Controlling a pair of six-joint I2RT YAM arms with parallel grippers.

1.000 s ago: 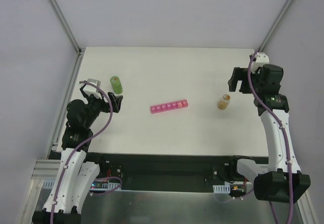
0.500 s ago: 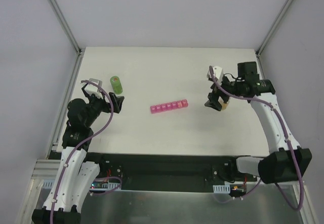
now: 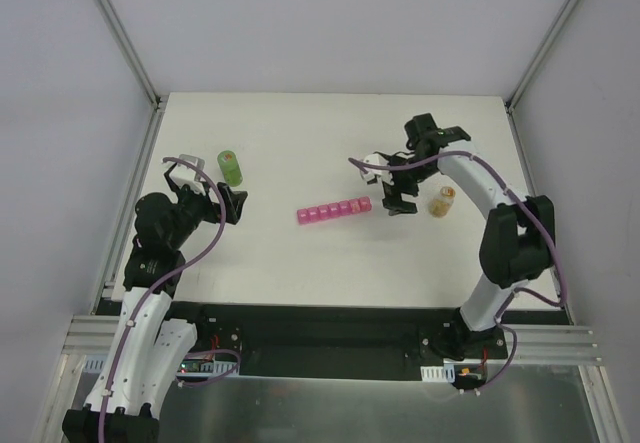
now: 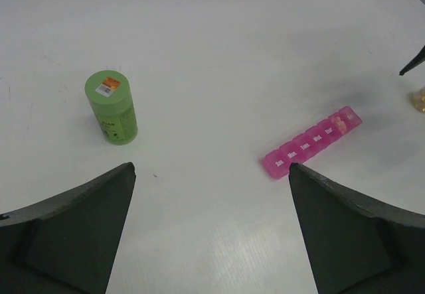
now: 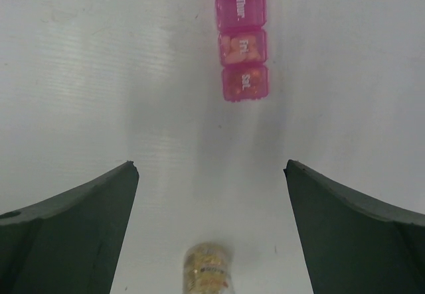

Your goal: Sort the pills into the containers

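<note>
My right gripper keeps moving toward the container's Fri section (image 3: pixel 355 206) until both its fingers are on either side of that section, because the pink container's narrow width (image 5: pixel 245 83) lines up with its open fingers.
The pink strip of containers (image 3: pixel 334 210) lies mid-table, lids shut; it also shows in the left wrist view (image 4: pixel 313 141) and the right wrist view (image 5: pixel 240 42). Two compartments at its right end hold orange pieces (image 5: pixel 238 47). The pills (image 5: pixel 208 267) fill a small clear bottle (image 3: pixel 441 202) standing right of the strip. My right gripper (image 3: pixel 392 193) is open and empty, hovering between the strip's right end and the bottle (image 5: pixel 211 164). My left gripper (image 3: pixel 230 206) is open and empty, left of the strip (image 4: pixel 211 168).
A green cylindrical bottle (image 3: pixel 230 167) stands upright at the left, just beyond my left gripper, and shows in the left wrist view (image 4: pixel 111 108). Grey enclosure walls with metal frame posts border the white table.
My right arm has swung from the far right edge leftward past the clear bottle and now hovers between the bottle and the pink strip. The left arm has barely moved.
</note>
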